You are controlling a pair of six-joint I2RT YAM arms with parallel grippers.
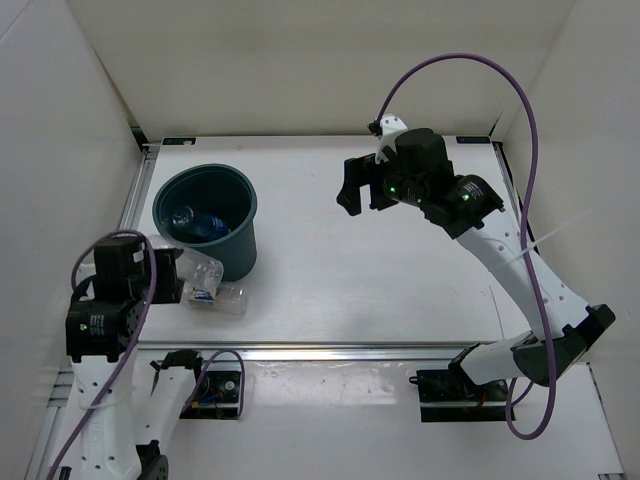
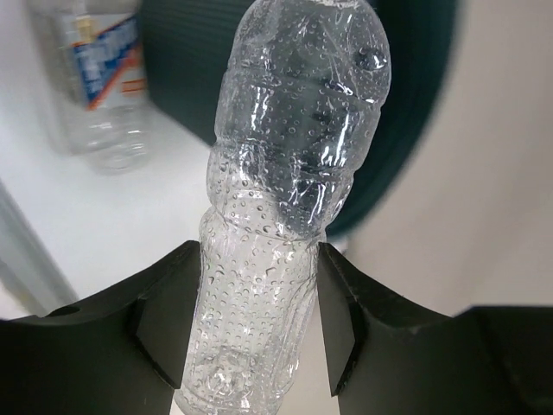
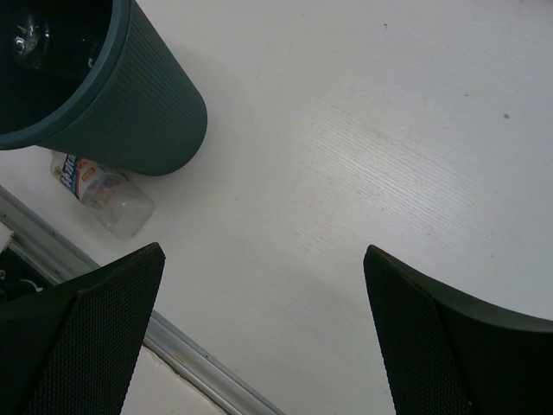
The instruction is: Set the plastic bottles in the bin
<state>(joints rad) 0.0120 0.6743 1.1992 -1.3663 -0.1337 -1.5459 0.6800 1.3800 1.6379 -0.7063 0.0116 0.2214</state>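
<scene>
The see-through bottle's loose end (image 1: pixel 207 272) points from the robot's left gripper toward the bin, so the robot should go on raising the bottle until that end hangs over the bin's opening (image 1: pixel 208 203), and then let go.
My left gripper (image 1: pixel 187 273) (image 2: pixel 259 264) is shut on a clear see-through bottle (image 1: pixel 207 268) (image 2: pixel 294 173) beaded with droplets, holding it just beside the near wall of the dark teal bin (image 1: pixel 245 235) (image 2: pixel 415 130) (image 3: pixel 130 112). A clear bottle with a white-and-blue label (image 1: pixel 215 297) (image 2: pixel 108 82) (image 3: pixel 99 186) lies on the table at the bin's near side. A bottle with blue on it (image 1: pixel 196 224) lies inside the bin. No green bottle shows. My right gripper (image 1: pixel 358 188) (image 3: pixel 263 252) is open and empty, above the table to the right of the bin.
White walls enclose the table on the left, back and right. A metal rail (image 1: pixel 350 350) (image 3: pixel 199 367) runs along the table's near edge. The right arm's purple cable (image 1: pixel 525 120) loops high at the back right.
</scene>
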